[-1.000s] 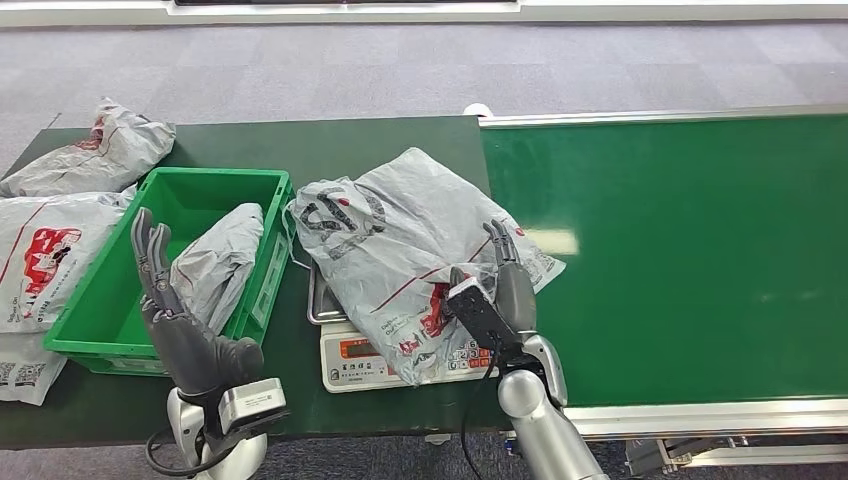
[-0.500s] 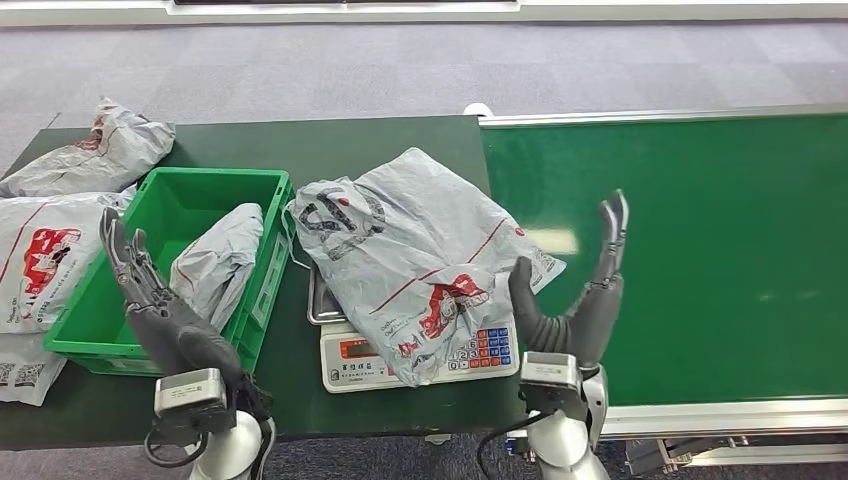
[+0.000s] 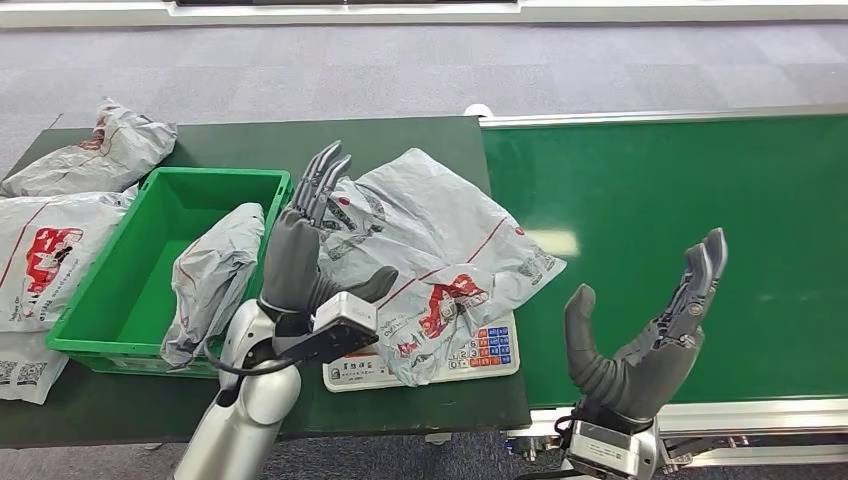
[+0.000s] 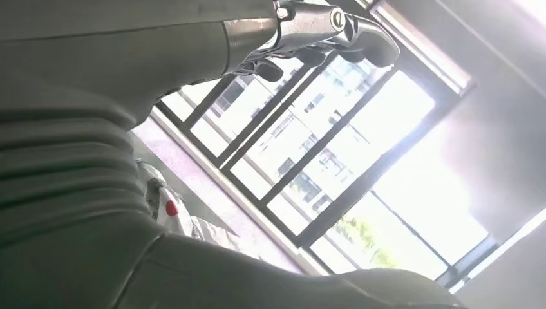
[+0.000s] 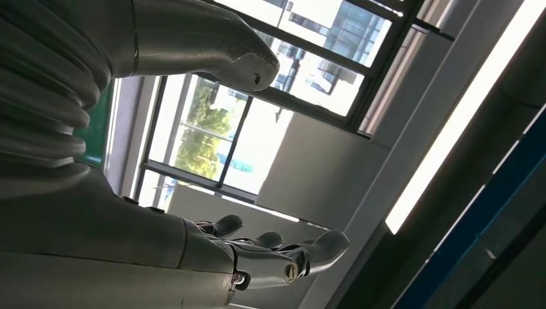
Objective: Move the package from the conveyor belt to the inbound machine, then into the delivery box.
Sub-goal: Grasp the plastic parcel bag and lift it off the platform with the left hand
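Observation:
I expect the package (image 3: 430, 235) to drape over the green box's rim when I let it down, because the large grey package's limp corner (image 3: 413, 368) is hanging over the scale's keypad.
A large grey plastic package (image 3: 430, 240) with red and black print lies on the white scale (image 3: 470, 355), the inbound machine, between the green box and the belt. My left hand (image 3: 305, 250) is raised over the package's left end, fingers spread and pointing up, holding nothing. My right hand (image 3: 640, 335) stands open above the near edge of the green conveyor belt (image 3: 690, 200), thumb apart from the fingers, empty. The green delivery box (image 3: 135, 290) at the left holds a smaller grey package (image 3: 210, 275). Both wrist views look up at windows past the open fingers (image 5: 283, 254).
Several grey packages (image 3: 90, 155) lie on the dark green table (image 3: 350, 145) left of the box. The table's front edge runs just ahead of my arms. Grey carpet floor lies beyond the table and belt.
My left hand swung from beside the box's near corner to the right, now over the package's left end. My right hand drew back from the package to the belt's near edge, open.

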`<state>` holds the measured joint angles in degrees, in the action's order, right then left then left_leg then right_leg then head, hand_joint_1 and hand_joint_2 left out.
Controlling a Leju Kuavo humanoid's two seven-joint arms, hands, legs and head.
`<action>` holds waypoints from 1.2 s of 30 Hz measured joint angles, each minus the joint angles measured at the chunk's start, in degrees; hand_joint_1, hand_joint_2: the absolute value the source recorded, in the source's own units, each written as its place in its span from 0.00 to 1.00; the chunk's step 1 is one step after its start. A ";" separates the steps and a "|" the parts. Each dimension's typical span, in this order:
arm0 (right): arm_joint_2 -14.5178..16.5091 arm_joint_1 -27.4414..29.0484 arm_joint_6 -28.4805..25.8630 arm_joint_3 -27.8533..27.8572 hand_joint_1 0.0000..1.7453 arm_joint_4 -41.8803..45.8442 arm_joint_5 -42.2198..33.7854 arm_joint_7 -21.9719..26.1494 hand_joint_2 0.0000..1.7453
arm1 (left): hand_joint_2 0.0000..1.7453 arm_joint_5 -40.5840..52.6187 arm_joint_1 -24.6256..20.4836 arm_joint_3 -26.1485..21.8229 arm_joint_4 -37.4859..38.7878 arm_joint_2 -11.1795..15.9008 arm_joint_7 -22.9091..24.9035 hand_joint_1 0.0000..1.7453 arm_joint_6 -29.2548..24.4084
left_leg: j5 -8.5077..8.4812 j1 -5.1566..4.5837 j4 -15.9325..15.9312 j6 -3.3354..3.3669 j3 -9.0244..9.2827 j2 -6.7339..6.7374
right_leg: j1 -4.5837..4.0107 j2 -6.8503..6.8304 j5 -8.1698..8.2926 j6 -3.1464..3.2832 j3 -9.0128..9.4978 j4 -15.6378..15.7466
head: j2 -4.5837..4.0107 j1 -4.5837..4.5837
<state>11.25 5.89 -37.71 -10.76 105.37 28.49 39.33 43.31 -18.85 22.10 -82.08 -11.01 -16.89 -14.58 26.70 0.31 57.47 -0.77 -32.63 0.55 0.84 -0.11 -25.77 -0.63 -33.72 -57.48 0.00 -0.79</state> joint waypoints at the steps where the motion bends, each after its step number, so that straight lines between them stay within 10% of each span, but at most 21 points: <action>1: -0.28 0.23 0.04 0.19 0.00 -0.01 -0.51 0.27 1.00 | 0.00 0.58 -1.34 0.30 1.72 0.60 -0.09 0.00 0.24 | -0.01 0.00 0.00 -0.01 0.00 0.00 | 0.00 0.01 0.00 0.00 0.00 0.00 | 0.00 0.00; 5: -1.79 0.14 0.45 0.53 0.00 -0.47 -2.08 0.62 1.00 | 1.00 5.47 -7.38 3.28 9.13 2.72 0.53 0.00 1.98 | -0.04 0.00 0.00 0.01 -0.03 -0.05 | 0.00 0.00 0.01 0.00 -0.01 -0.01 | 0.00 0.01; 16: -5.09 -2.65 -0.44 -0.24 0.00 -3.35 -6.01 0.65 1.00 | 1.00 7.63 -22.22 14.97 28.84 3.97 1.10 0.00 12.17 | -0.06 0.00 0.04 0.03 -0.07 -0.12 | 0.03 -0.01 0.05 -0.04 -0.01 -0.02 | 0.00 0.01; 25: -5.99 -3.55 -0.17 -0.78 0.00 -4.62 -6.88 0.67 1.00 | 1.00 5.86 -25.84 18.96 34.56 4.08 0.01 0.00 14.15 | -0.06 0.00 0.03 0.03 -0.09 -0.14 | 0.01 -0.02 0.04 -0.03 -0.02 -0.03 | 0.00 0.01; 36: -5.97 -6.53 1.94 -1.63 0.00 -7.11 -6.24 0.67 1.00 | 1.00 5.11 -27.15 27.31 48.97 -2.07 -2.91 0.00 15.78 | -0.05 -0.02 0.05 0.04 -0.09 -0.21 | 0.11 -0.04 0.05 -0.06 0.01 -0.02 | 0.00 0.01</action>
<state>5.28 -0.64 -35.77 -12.39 98.26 22.25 40.00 48.42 -45.99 49.41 -33.10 -13.08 -19.80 1.20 26.65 0.29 57.51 -0.73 -32.73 0.34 0.95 -0.15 -25.71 -0.70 -33.71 -57.50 0.00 -0.79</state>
